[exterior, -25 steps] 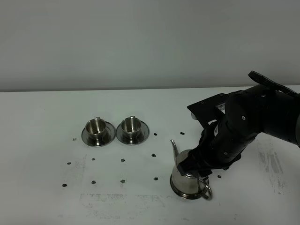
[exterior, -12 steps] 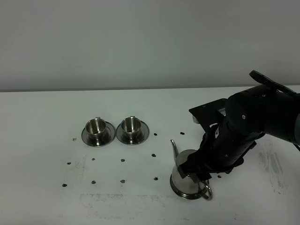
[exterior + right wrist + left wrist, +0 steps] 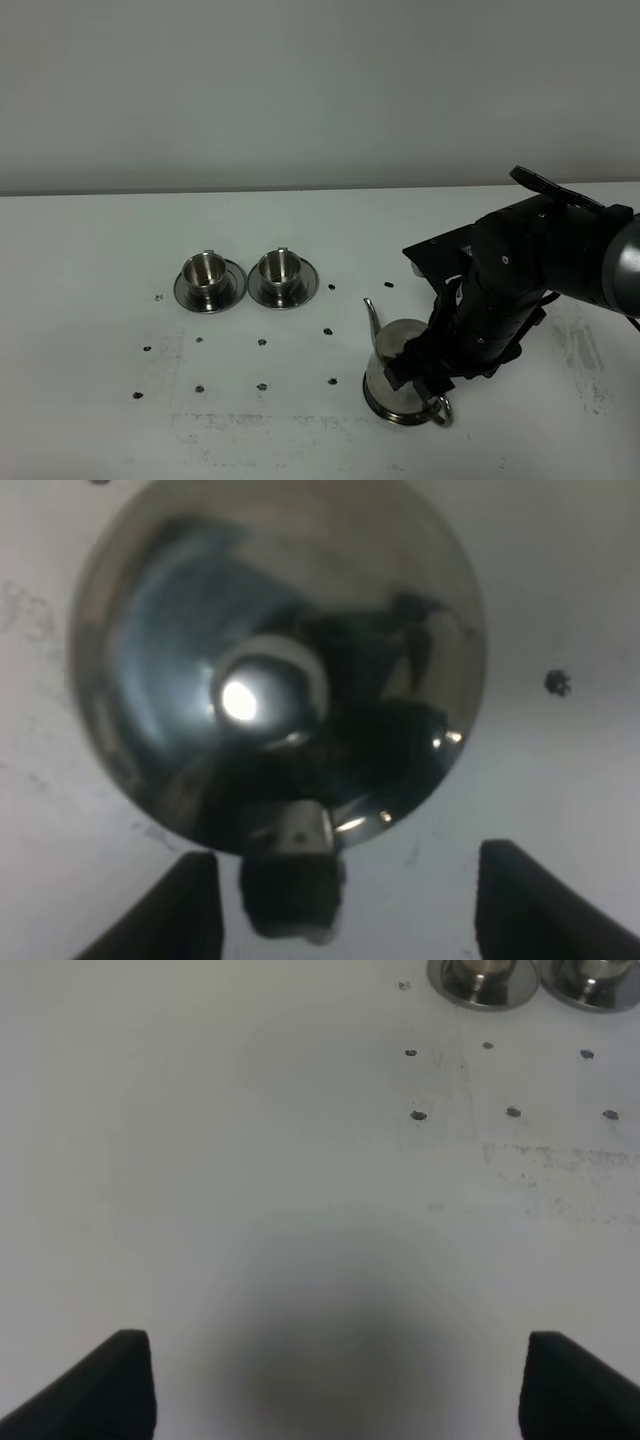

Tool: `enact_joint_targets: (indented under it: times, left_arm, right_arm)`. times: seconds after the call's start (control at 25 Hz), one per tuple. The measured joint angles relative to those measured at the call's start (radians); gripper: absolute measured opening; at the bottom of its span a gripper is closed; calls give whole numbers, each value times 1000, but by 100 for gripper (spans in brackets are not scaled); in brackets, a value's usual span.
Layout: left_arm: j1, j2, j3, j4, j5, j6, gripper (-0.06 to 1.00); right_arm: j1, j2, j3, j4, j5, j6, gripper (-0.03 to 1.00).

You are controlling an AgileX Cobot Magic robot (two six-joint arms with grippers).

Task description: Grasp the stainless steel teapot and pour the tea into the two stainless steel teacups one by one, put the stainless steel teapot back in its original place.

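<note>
A dark rim [image 3: 386, 413] juts out under the stainless steel teapot [image 3: 396, 375], so a round disc will stay behind when I lift the teapot.
The stainless steel teapot [image 3: 392, 378] stands upright on the table at front right, with its spout pointing away to the left and its loop handle [image 3: 441, 408] at the near right. My right gripper [image 3: 424, 376] hangs just over its handle side. In the right wrist view the teapot's lid [image 3: 266, 694] fills the frame, and the gripper [image 3: 350, 912] is open with a finger on each side of the handle [image 3: 290, 878]. The two stainless steel teacups [image 3: 207, 274] [image 3: 281, 269] stand on saucers at left. My left gripper [image 3: 340, 1385] is open above bare table. No tea shows. The round disc is hidden.
The white table [image 3: 300, 430] carries small dark marks in rows [image 3: 262, 341] between the cups and the teapot. The cups' saucers [image 3: 482, 982] show in the left wrist view. A grey wall closes off the back.
My right arm has sunk a little and turned over the teapot, bringing the gripper closer to the handle. The teapot and cups have not moved.
</note>
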Motion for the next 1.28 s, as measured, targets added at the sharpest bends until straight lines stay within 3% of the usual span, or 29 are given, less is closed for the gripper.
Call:
enact_joint_targets:
  times: [0.6, 0.72, 0.8, 0.84, 1.28]
  left_arm:
    - [0, 0, 0, 0, 0, 0, 72]
    - [0, 0, 0, 0, 0, 0, 72]
    - [0, 0, 0, 0, 0, 0, 72]
    - [0, 0, 0, 0, 0, 0, 72]
    - [0, 0, 0, 0, 0, 0, 72]
  right_arm:
    - [-3, 69, 0, -5, -36, -37, 52]
    - [-3, 72, 0, -5, -45, -69, 41]
    - [-3, 74, 0, -5, -45, -110, 20]
    - [-3, 74, 0, -5, -48, -128, 17]
    - [-6, 75, 0, -5, -56, -182, 18]
